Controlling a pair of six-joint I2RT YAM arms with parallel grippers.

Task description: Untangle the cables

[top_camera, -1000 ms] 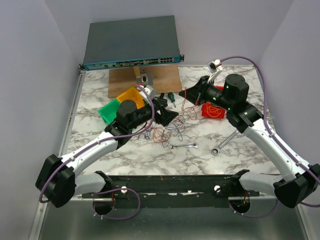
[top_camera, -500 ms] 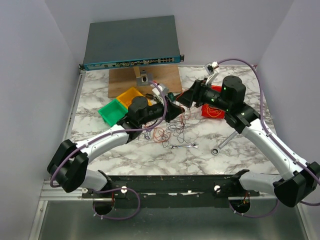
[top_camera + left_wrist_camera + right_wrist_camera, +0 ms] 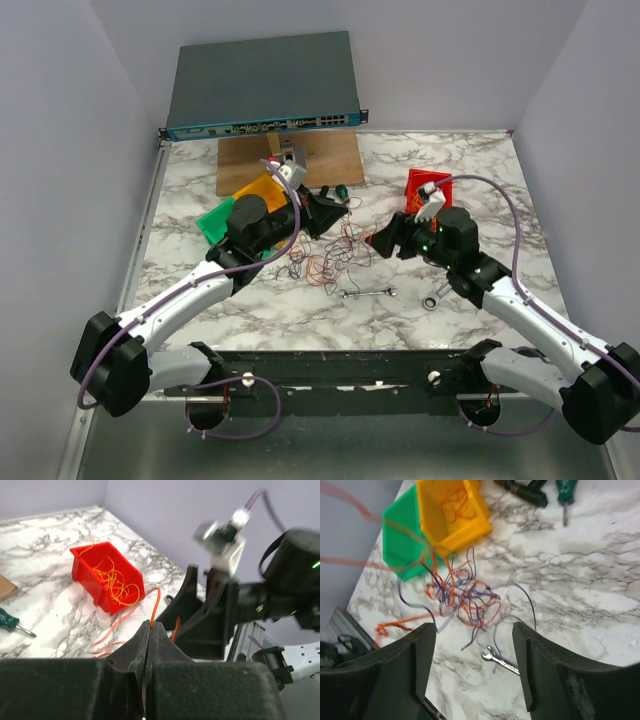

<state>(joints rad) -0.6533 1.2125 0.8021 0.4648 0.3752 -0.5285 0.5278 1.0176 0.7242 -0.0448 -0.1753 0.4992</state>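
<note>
The orange cable in my left gripper is stuck among the dark strands of cable [image 3: 449, 586]. My right gripper should keep those pieces [image 3: 479, 616] back before my left gripper pulls.
The cables [image 3: 325, 262] lie as a loose tangle of orange and dark strands on the marble table [image 3: 480, 150], seen again in the right wrist view as cables [image 3: 465, 597]. My left gripper [image 3: 340, 210] is shut on one orange cable [image 3: 154, 605], which rises from its closed tips [image 3: 151, 625]. My right gripper [image 3: 372, 243] hovers just right of the tangle. Its fingers [image 3: 415, 655] stand wide open with nothing between them [image 3: 472, 627].
A red bin [image 3: 428, 186] holding yellow wires sits at the right; yellow bin [image 3: 262, 188] and green bin [image 3: 214, 220] at the left. Two wrenches [image 3: 368, 292] [image 3: 437, 297] lie near the front, a screwdriver [image 3: 340, 192] behind the tangle. A network switch [image 3: 262, 85] and wooden board [image 3: 320, 160] are at the back.
My left gripper reached in, shut on an orange cable and drew back left. My right gripper opened and moved down toward the tangle.
</note>
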